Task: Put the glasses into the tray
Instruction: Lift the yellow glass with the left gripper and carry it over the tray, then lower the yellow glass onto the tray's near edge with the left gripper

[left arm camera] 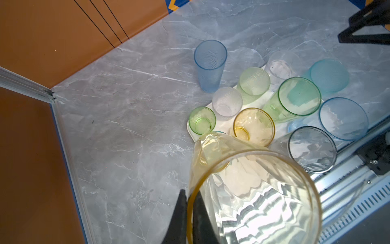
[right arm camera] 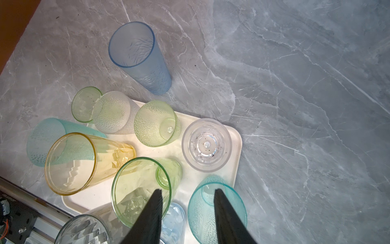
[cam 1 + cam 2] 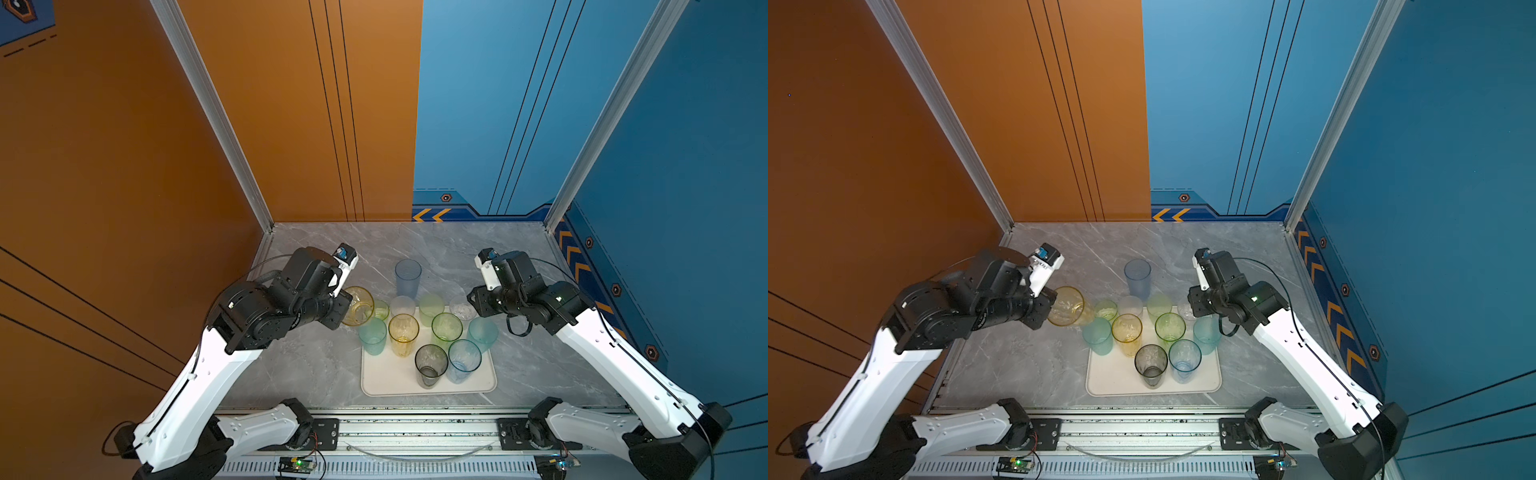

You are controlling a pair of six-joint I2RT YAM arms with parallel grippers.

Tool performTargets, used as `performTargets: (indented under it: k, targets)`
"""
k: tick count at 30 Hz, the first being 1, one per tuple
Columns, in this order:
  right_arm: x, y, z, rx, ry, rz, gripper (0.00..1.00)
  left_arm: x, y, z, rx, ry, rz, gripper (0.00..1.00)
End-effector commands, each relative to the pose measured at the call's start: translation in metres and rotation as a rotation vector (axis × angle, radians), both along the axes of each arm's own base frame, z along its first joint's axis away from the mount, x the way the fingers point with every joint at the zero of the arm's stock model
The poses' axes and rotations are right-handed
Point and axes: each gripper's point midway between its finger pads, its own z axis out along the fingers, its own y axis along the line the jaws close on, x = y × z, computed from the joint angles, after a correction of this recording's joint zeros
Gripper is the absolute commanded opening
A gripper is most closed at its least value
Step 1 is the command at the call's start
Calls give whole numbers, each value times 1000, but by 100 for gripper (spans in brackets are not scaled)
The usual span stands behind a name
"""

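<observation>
The tray's front corner (image 3: 383,378) beside the smoky grey glass is open, so my left gripper should keep carrying its yellow glass there (image 3: 1107,377) until the glass's bottom meets the tray.
My left gripper (image 1: 189,193) is shut on the rim of a faceted yellow glass (image 3: 357,306) (image 1: 253,190), one finger inside and one outside. It holds the glass tilted above the table, just left of the tray's far-left corner. The cream tray (image 3: 395,380) (image 3: 1113,382) (image 2: 232,135) carries several glasses: yellow (image 3: 403,332), green (image 3: 446,326), smoky grey (image 3: 431,363), blue (image 3: 464,357), clear (image 2: 206,144). My right gripper (image 2: 187,191) hangs open and empty over the tray's right side, above a green glass and a teal glass (image 2: 217,209).
A tall frosted blue glass (image 3: 408,276) (image 2: 139,57) stands on the marble table behind the tray. A small green glass (image 1: 202,120) and a teal one (image 3: 372,336) sit at the tray's left edge. Walls close the left, back and right; a metal rail (image 3: 415,428) runs along the front.
</observation>
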Motion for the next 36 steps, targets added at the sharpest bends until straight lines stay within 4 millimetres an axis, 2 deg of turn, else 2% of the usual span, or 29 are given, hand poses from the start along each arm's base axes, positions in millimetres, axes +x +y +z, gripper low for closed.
performTargets:
  k: [1,9,16,25,36]
  targets:
    - [2,2,6,33,-26,13,40,-14,-11,-20,-7,93,-21,5]
    - [2,4,12,52,-37,16,40,-33,-34,-71,39,267,-59,4]
    - [0,10,10,71,-23,35,40,-37,-43,-84,44,290,-46,4]
    - [-6,20,18,76,-28,75,39,-37,-50,-118,20,314,0,4]
    - [-7,28,21,63,-30,95,39,-37,-42,-154,82,334,55,4]
